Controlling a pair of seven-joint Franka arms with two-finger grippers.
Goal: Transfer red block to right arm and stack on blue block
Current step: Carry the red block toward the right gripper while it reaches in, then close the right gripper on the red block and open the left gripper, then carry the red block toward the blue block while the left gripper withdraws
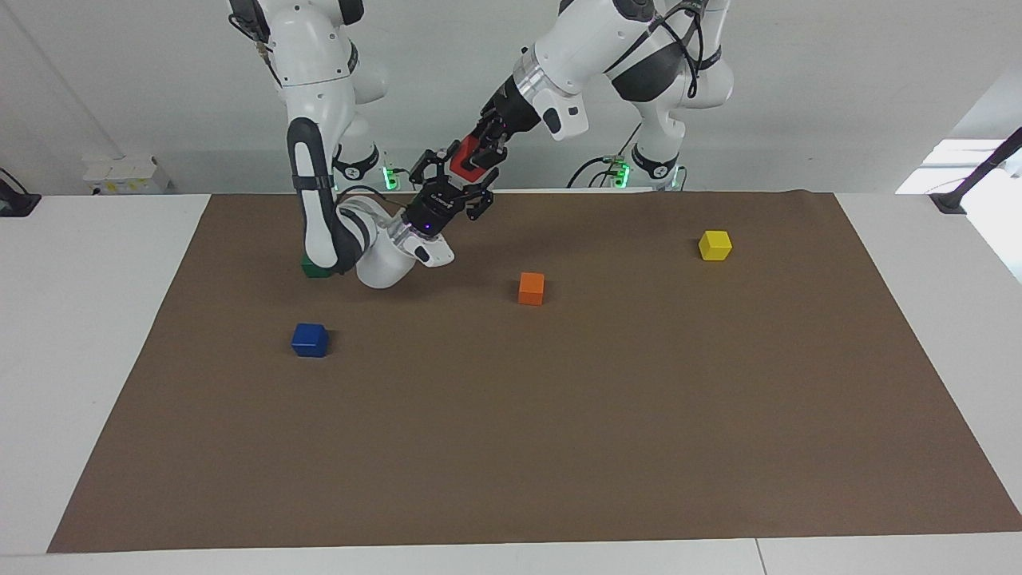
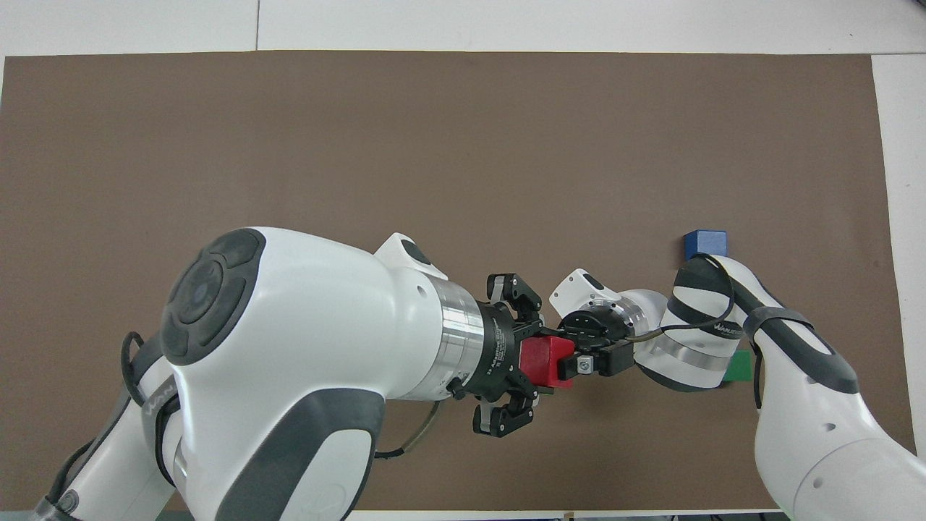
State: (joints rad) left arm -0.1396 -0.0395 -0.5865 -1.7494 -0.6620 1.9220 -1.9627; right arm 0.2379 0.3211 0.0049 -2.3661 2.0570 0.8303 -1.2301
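Next, I open my left gripper and back it away from the red block [image 2: 545, 360], which both grippers are holding, before my right gripper carries the block to the blue block [image 2: 704, 243].
The red block [image 1: 461, 160] [image 2: 539, 359] is held in the air over the part of the brown mat nearest the robots. My left gripper [image 1: 473, 158] [image 2: 550, 362] reaches down from its arm and is closed around it. My right gripper [image 1: 465, 171] [image 2: 579, 354], with the small blue light, points up at the block from below. It is closed on the block, with a finger on either side. The blue block [image 1: 310, 339] [image 2: 705, 242] sits on the mat toward the right arm's end, beside the right arm's elbow.
A green block [image 1: 315, 270] [image 2: 739, 367] lies nearer to the robots than the blue one, partly hidden by the right arm. An orange block [image 1: 531, 288] and a yellow block [image 1: 715, 245] sit on the mat [image 1: 559, 439]; the left arm hides both in the overhead view.
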